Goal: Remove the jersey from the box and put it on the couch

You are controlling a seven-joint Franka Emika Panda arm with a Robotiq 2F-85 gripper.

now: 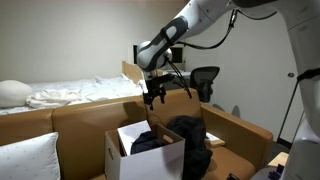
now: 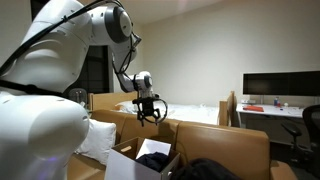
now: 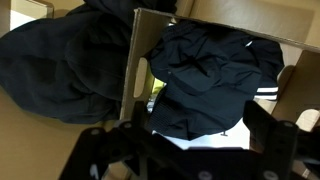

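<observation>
The black jersey (image 1: 147,142) lies uncovered inside the white box and my open gripper hangs over the box, so I should keep going down until the fingers touch its folds (image 3: 205,78), then close them.
The black jersey (image 3: 205,70) lies crumpled inside the white box (image 3: 139,60), with thin white stripes showing at its right edge. In both exterior views the jersey (image 1: 152,141) (image 2: 155,159) sits in the box (image 1: 125,158) (image 2: 128,165), which stands on the tan couch (image 1: 80,118) (image 2: 235,148). My gripper (image 1: 154,96) (image 2: 150,113) hangs above the box, apart from the jersey. In the wrist view my gripper (image 3: 185,150) is open and empty, its two dark fingers spread over the jersey.
A second dark garment (image 1: 192,140) (image 3: 60,60) lies heaped on the couch beside the box. A white pillow (image 1: 25,155) rests on the couch. A white-sheeted bed (image 1: 70,95) stands behind it. An office chair (image 1: 205,80) and a monitor (image 2: 280,88) stand further off.
</observation>
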